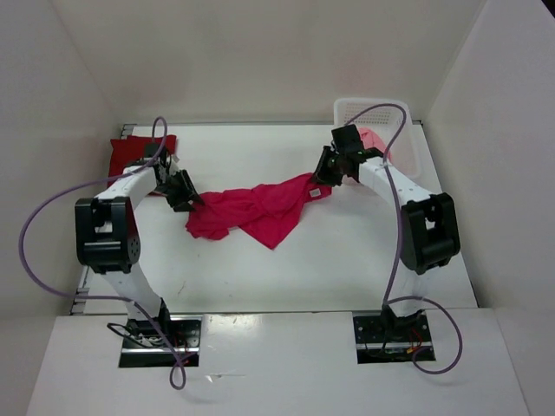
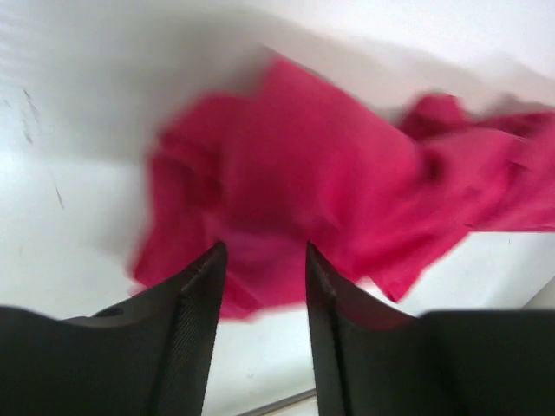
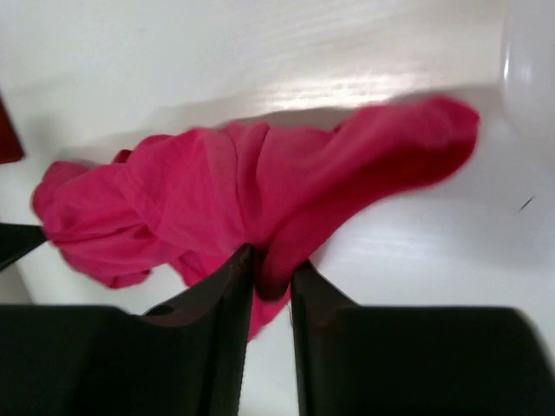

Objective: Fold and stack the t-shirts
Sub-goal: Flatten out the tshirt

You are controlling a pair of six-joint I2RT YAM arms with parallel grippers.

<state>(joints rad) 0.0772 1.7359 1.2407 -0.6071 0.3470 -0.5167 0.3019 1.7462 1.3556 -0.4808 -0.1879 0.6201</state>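
Note:
The magenta-pink t-shirt lies bunched in a narrow strip (image 1: pixel 253 204) between my grippers, so next my right gripper takes the t-shirt's loose near corner (image 1: pixel 273 242) while my left gripper regrips its end of the t-shirt.
The bright magenta-pink t-shirt (image 1: pixel 260 208) lies crumpled and stretched across the middle of the table. My left gripper (image 1: pixel 192 204) hovers at its left end, open; in the left wrist view the cloth (image 2: pixel 329 173) lies just beyond the gripper (image 2: pixel 264 251), with bare table between the fingers. My right gripper (image 1: pixel 323 178) is at the shirt's right end. Its jaws (image 3: pixel 271 256) stand a little apart, with a fold of the magenta cloth (image 3: pixel 217 191) lying between the tips. A dark red t-shirt (image 1: pixel 139 152) sits folded at the back left. A pale pink t-shirt (image 1: pixel 375 139) lies in the basket.
A white lattice basket (image 1: pixel 408 152) stands at the back right corner, just behind the right arm. White walls close in the table on the left, back and right. Purple cables loop from both arms.

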